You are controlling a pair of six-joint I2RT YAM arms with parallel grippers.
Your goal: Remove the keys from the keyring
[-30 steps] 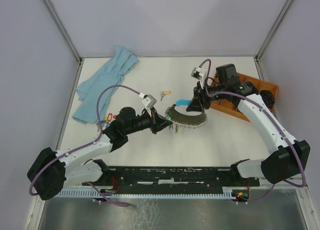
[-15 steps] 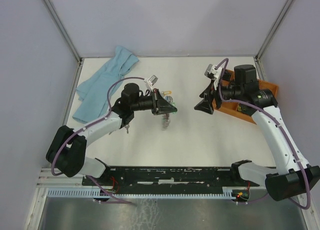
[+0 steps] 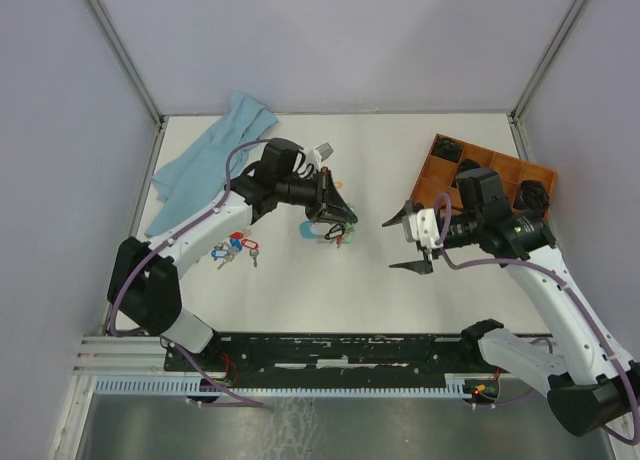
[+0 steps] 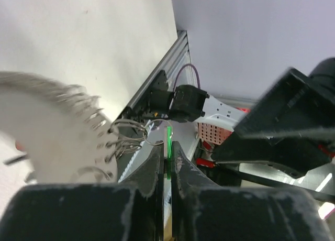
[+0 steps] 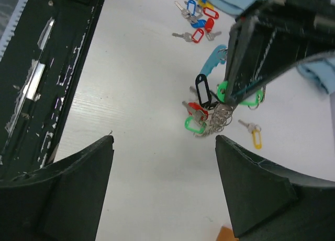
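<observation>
The keyring hangs bunched (image 5: 203,115) below the fingertips of my left gripper, so next my left gripper rotates it until the wire coils (image 5: 222,116) are open to my right gripper.
My left gripper (image 3: 346,217) is shut on a green plastic tag (image 4: 169,144) of the keyring (image 3: 326,231). The ring hangs bunched under it just above the table, with green, red and black tags and its light blue stretch (image 5: 211,61) showing. In the left wrist view the keyring (image 4: 49,127) is a blurred silver fan at the left. In the right wrist view the bunch (image 5: 208,114) hangs from the left gripper (image 5: 238,92). My right gripper (image 3: 402,242) is open and empty to the right of the bunch, and its jaws also stand wide apart in its own view (image 5: 163,141).
Loose keys with red and blue tags (image 3: 232,248) lie left of the bunch, and they also show in the right wrist view (image 5: 196,21). A yellow-tagged key (image 5: 253,133) lies near the bunch. A blue cloth (image 3: 212,158) is at the back left. An orange tray (image 3: 495,170) is at the right.
The right gripper let go of the keyring, opened and drew back to the near right. The left gripper carried the bunched keyring off the table and swung towards the back.
</observation>
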